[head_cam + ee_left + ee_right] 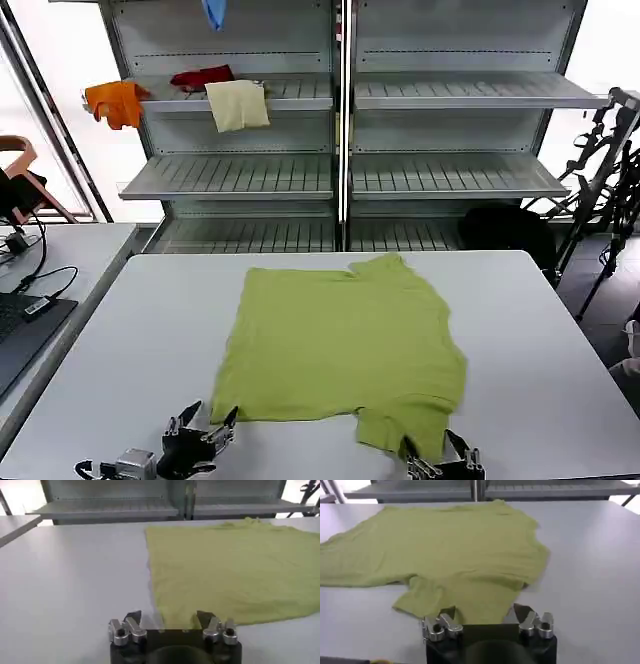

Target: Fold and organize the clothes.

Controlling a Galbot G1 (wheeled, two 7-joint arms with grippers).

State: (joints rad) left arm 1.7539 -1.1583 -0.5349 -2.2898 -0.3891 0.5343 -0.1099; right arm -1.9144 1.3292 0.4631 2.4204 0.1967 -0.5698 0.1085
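Observation:
My gripper will fold the near side of the shirt over, and the near sleeve [406,424] should come along and land rumpled on top, because the sleeve [358,416] sticks out past that side edge.
The clothes are one lime-green T-shirt [340,340] lying flat in the middle of the white table [540,340], plain side up, with a sleeve [405,425] sticking out toward the near edge. My left gripper [207,420] is open at the shirt's near left corner [170,617], fingers spread with the hem edge between them. My right gripper [432,448] is open just before the near sleeve [465,600], its fingers straddling the sleeve's end. The shirt [235,565] [440,550] rests on the table, held by neither gripper.
Grey metal shelves [340,100] stand behind the table, with orange [115,102], red [200,76] and cream [237,104] garments and a blue cloth [213,12]. A side desk with a laptop and cables [30,310] is on the left. Black stands [605,170] rise at the right.

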